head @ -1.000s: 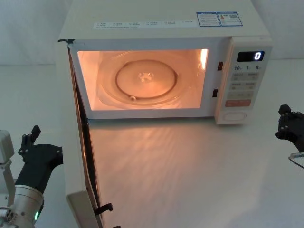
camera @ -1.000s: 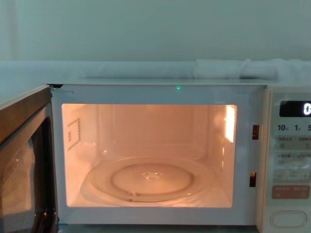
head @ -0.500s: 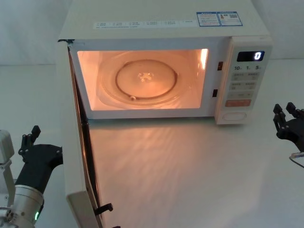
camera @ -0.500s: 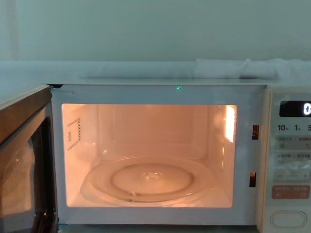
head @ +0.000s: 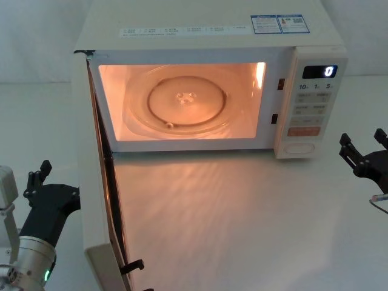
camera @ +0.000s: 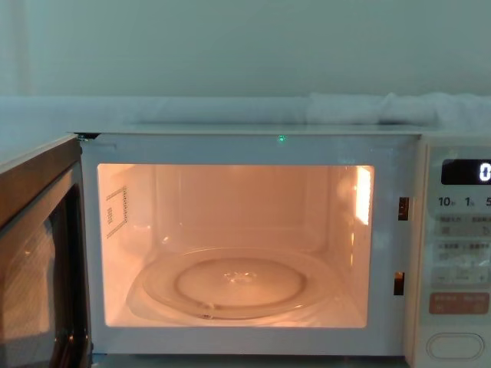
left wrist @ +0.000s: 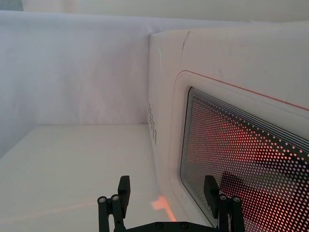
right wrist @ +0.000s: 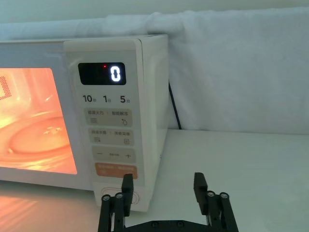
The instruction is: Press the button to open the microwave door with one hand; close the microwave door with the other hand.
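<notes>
The cavity lamp (camera: 363,195) is lit while the microwave door (camera: 40,257) is open. The lamp should turn off when I push the door all the way shut.
The microwave door (head: 100,200) stands swung wide open toward me on the left, with the lit cavity behind it. Its metal-lined inner face (camera: 38,253) fills the chest view's left edge. The cream pill-shaped button (head: 301,147) sits at the bottom of the control panel. My right gripper (head: 364,151) hovers to the right of the panel, apart from it, open and holding nothing. In the right wrist view one finger of my right gripper (right wrist: 164,186) partly covers the button (right wrist: 136,196). My left gripper (head: 37,174) waits open outside the door, facing its dotted window (left wrist: 241,159).
The microwave (head: 206,36) sits at the back of a white table (head: 242,218), its glass turntable (head: 185,100) bare and its display showing 0. A white cloth-covered wall (right wrist: 241,72) and a black cable (right wrist: 174,108) lie behind its right side.
My right gripper's fingers have spread from shut to wide open, and it has shifted slightly. The door, the left arm and the microwave have stayed put.
</notes>
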